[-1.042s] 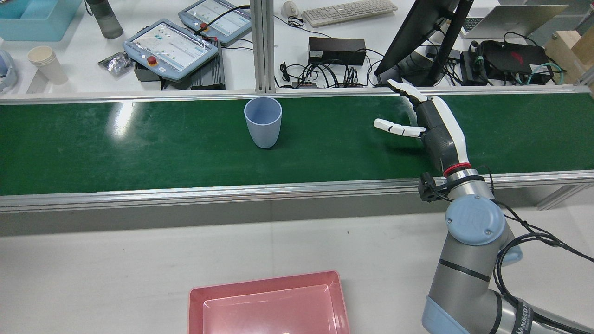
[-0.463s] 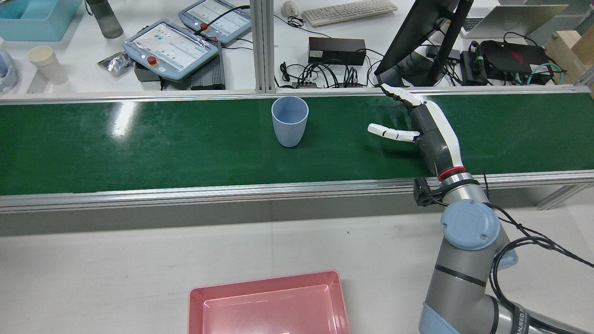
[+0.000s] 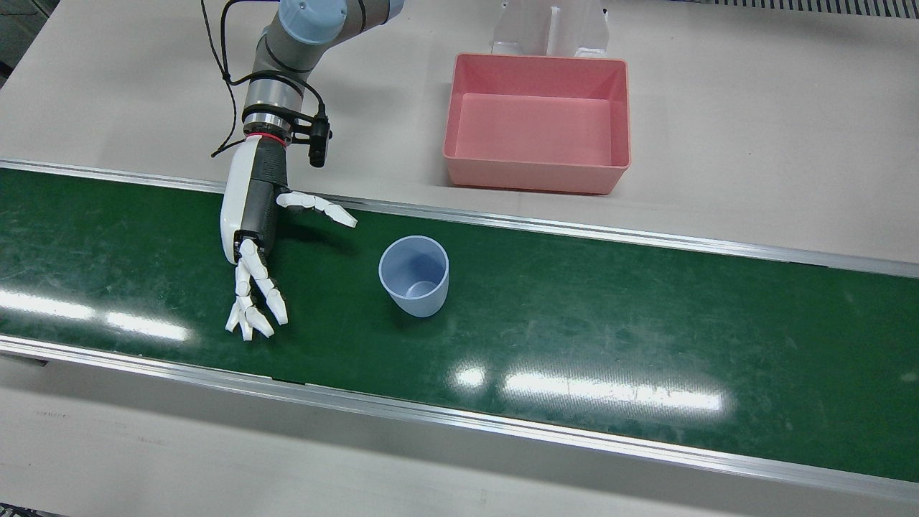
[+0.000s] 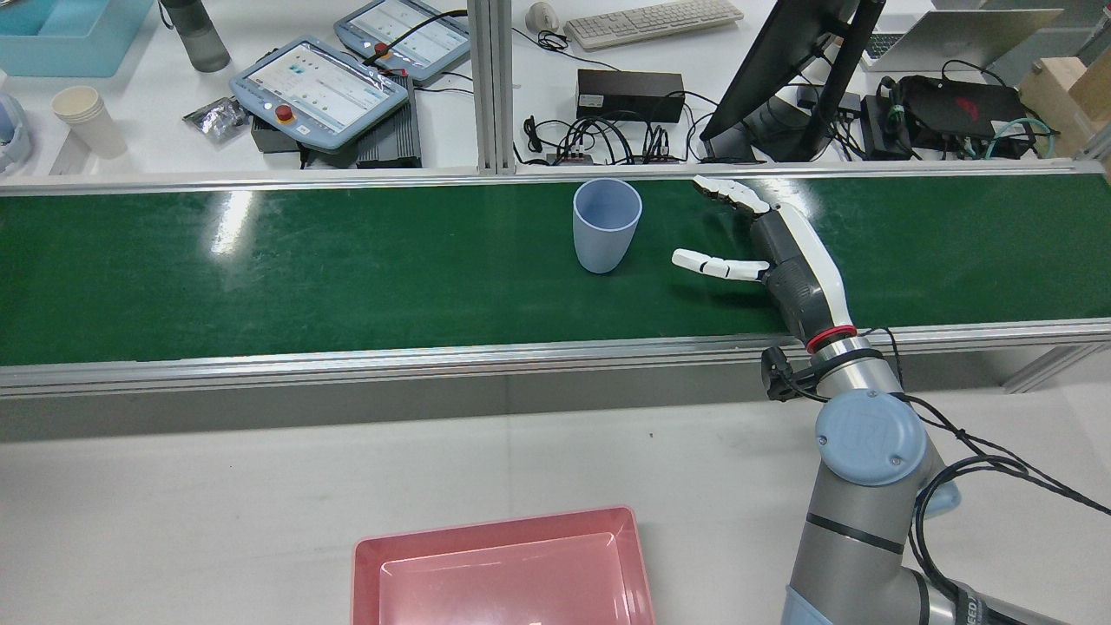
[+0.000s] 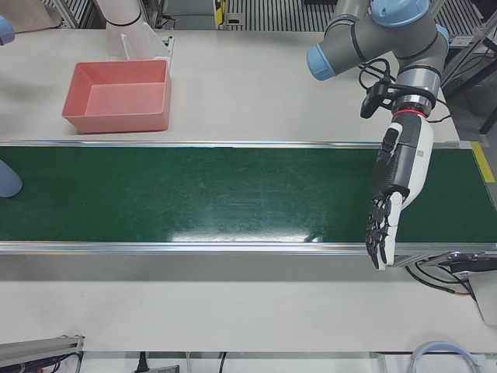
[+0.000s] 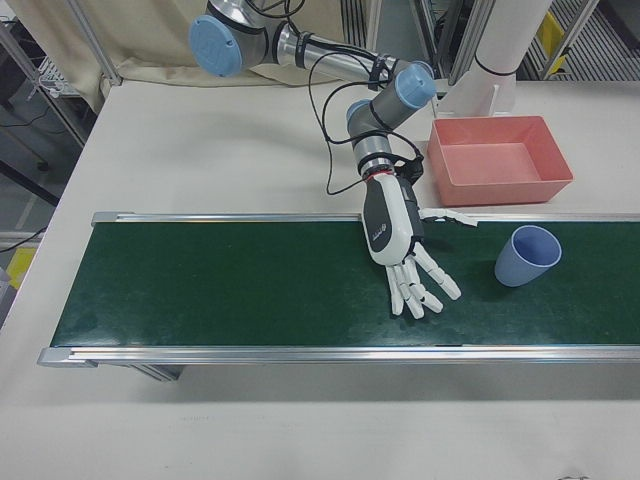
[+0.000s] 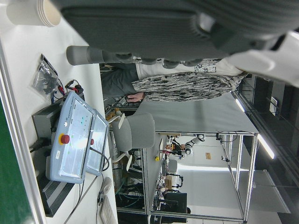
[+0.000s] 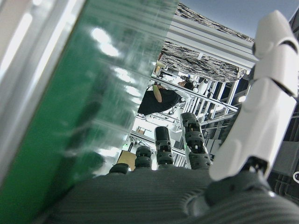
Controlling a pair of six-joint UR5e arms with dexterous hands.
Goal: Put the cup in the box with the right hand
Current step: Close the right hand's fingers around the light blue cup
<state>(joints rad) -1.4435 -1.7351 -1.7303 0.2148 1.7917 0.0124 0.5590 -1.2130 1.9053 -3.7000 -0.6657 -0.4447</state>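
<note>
The light blue cup (image 3: 414,276) gets narrower toward its base (image 3: 421,305), so it will fall onto its side when I drop it into the pink box.
A light blue cup (image 4: 607,226) stands upright on the green conveyor belt (image 4: 260,278); it also shows in the front view (image 3: 414,276), in the right-front view (image 6: 526,256) and at the edge of the left-front view (image 5: 6,180). My right hand (image 4: 785,252) is open over the belt beside the cup, a short gap away and not touching it; it shows as well in the front view (image 3: 255,215) and the right-front view (image 6: 395,235). The pink box (image 3: 535,178) sits empty on the table beside the belt. My left hand (image 5: 400,175) is open and empty over the belt's far end.
Aluminium rails (image 4: 434,356) run along both edges of the belt. Behind the far rail are teach pendants (image 4: 317,91), stacked paper cups (image 4: 87,117), cables and a monitor stand (image 4: 781,78). An upright aluminium post (image 4: 490,87) rises at the far rail.
The cup has travelled along the belt toward my right hand. My right hand has shifted a little toward the cup and stayed open.
</note>
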